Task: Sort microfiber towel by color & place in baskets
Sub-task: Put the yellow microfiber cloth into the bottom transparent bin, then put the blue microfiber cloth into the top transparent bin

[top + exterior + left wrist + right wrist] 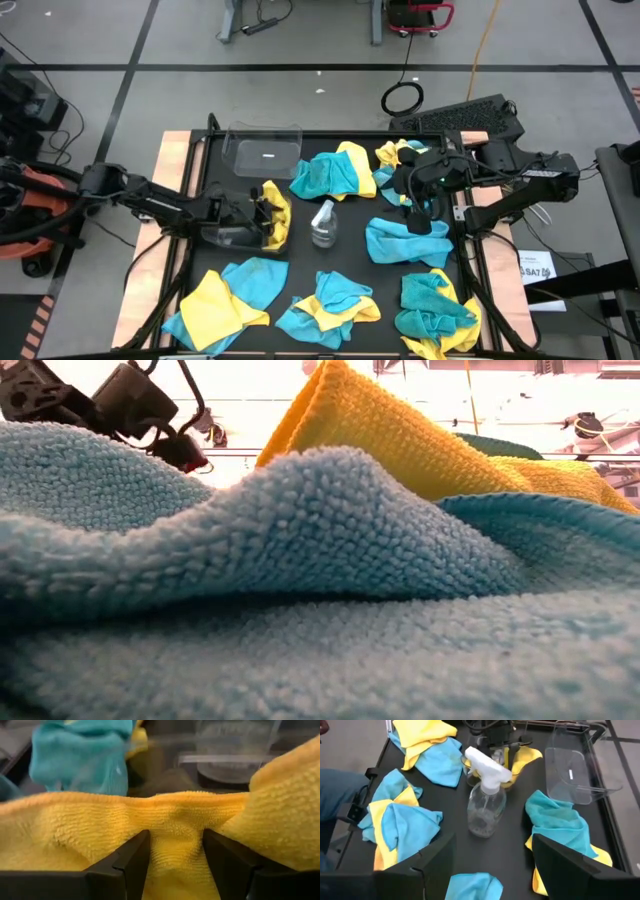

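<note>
The yellow towel is crowding the clear basket's end (284, 228) beside the spray bottle, so the robot's left gripper should pull the towel back over the basket's middle (243, 234) before opening.
My left gripper (262, 212) is at the table's left middle, shut on a yellow towel (278, 216) that lies at the right end of a clear basket (228, 236). A second clear basket (265, 155) stands at the far left. My right gripper (425, 195) hangs open above the table's right side, over a teal towel (405, 242), with nothing between its fingers (437, 860). Several more yellow and teal towels lie in heaps over the black mat, among them a pair (335, 172) at the far middle and one (225, 300) at the near left. My left gripper pinches a raised fold of the yellow towel (175, 847) between its two fingers (132, 865). The fingers come from the table's left, slanting down. The cloth spreads slack to both sides of them (280, 805); whether it rests on the basket below, I cannot tell.
A clear spray bottle (324, 224) stands upright at the table's middle, between the two grippers. Heaps of towels fill the near edge (330, 305) and the near right corner (435, 312). A towel lies right against the low camera (320, 590).
</note>
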Available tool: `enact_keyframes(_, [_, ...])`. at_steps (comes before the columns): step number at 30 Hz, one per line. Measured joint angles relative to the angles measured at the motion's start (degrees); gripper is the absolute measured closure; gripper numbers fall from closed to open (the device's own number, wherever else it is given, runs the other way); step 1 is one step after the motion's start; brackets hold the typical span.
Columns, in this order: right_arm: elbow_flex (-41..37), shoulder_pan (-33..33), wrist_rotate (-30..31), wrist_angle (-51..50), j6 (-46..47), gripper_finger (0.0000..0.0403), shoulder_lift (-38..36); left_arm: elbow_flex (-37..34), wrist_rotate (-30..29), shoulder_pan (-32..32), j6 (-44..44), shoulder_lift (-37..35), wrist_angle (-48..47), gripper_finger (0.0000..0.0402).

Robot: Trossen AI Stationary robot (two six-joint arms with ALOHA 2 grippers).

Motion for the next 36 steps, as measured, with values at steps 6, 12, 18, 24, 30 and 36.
enact_keyframes(6, [-0.23,1.21,4.87,-2.63,0.41,0.0150,0.13,0.00,0.72,-0.23,-2.10,-1.11,-5.29,0.0208])
enact_keyframes(12, [-4.06,1.03,6.94,-5.85,2.68,0.0150,0.22,0.31,2.91,-0.23,-6.33,-3.31,-13.81,0.0208])
enact_keyframes(18, [-11.76,1.01,7.68,-6.78,4.80,0.0150,0.22,1.59,4.20,-0.23,-10.34,-6.47,-21.76,0.0208])
enact_keyframes(24, [-22.85,1.01,7.30,-6.03,8.95,0.0150,0.22,6.98,10.09,-0.28,-11.75,-10.89,-29.66,0.0208])
enact_keyframes(30, [-36.42,1.01,1.98,0.46,12.56,0.0150,0.17,11.16,12.12,-0.28,-10.74,-14.74,-34.91,0.0208])
enact_keyframes(36, [-48.20,1.01,-0.38,7.58,15.13,0.0150,0.17,14.05,12.42,-0.28,-9.47,-17.13,-40.12,0.0208])
